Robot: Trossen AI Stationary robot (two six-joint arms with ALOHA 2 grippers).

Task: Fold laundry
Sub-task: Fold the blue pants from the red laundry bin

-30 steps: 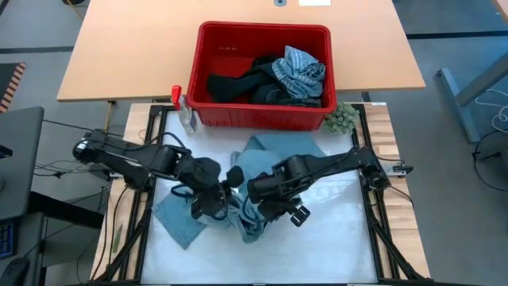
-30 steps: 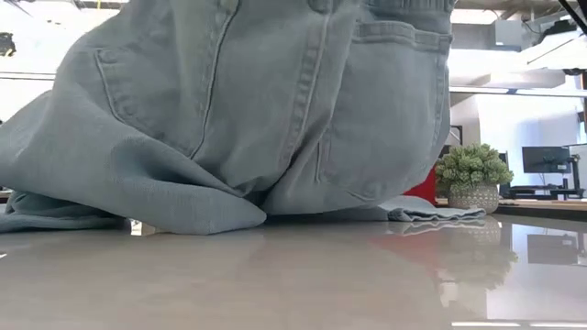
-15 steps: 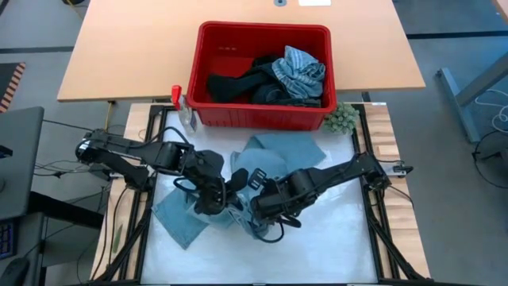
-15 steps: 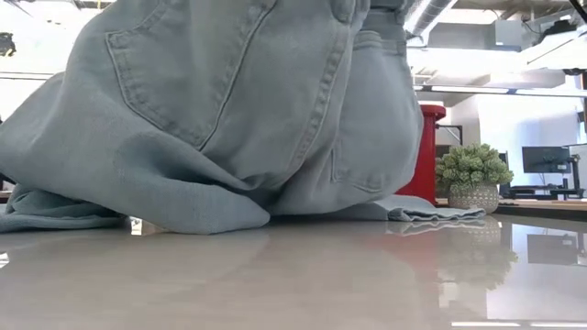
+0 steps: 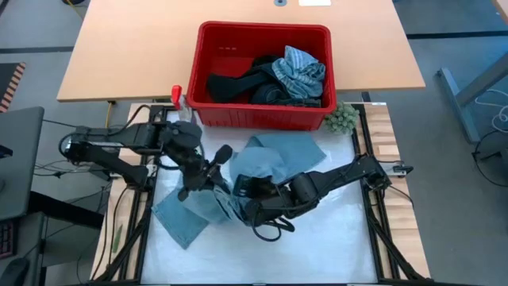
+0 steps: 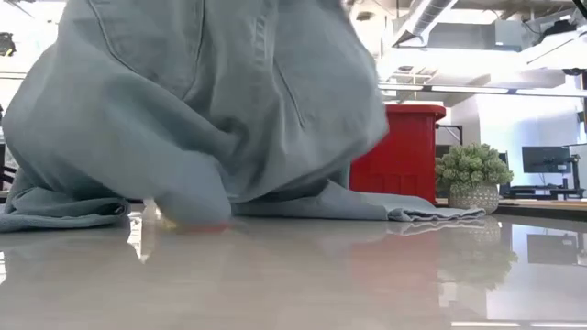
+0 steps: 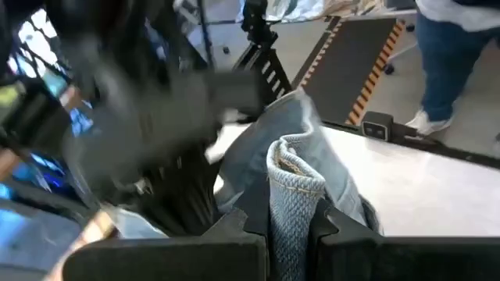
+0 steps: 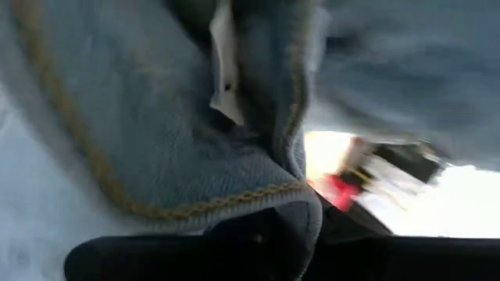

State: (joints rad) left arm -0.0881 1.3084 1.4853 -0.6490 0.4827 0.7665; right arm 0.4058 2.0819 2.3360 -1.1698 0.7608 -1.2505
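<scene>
The stitched hem (image 8: 291, 186) curls double over my right gripper's fingers, so next my right gripper opens and takes the waistband's edge cleanly before spreading the jeans.
A pair of light blue jeans (image 5: 278, 155) lies bunched across the white table top, one leg (image 5: 178, 222) flat toward the near left. In the low view the jeans (image 6: 183, 101) hang in a big raised fold whose lower edge rests on the table. My left gripper (image 5: 224, 153) is shut on the denim above the table's middle. My right gripper (image 5: 240, 189) is shut on the denim just nearer and to the right of it. More laundry, dark and striped (image 5: 298, 71), sits in the red basket (image 5: 262, 28). My left gripper pinches a folded, thick edge of the jeans (image 7: 291, 211) between its two fingers (image 7: 195, 250); several layers show. The fold stands up out of the fingers, lifted off the table. My right gripper is shut on a stitched hem of the jeans (image 8: 293, 199) near a white tag (image 8: 223, 70). The denim wraps over the fingers and hides the place of contact.
The red basket stands at the far edge on a wooden table. A green potted plant (image 5: 341, 119) sits at the far right corner, and a small bottle with a red top (image 5: 181, 103) at the far left. A person's legs (image 7: 453, 62) show beyond the table.
My left gripper has risen and gone toward the far edge, carrying its fold of denim up. My right gripper has rolled over and shifted toward the left. In the low view the hanging jeans have swung left, uncovering the red basket.
</scene>
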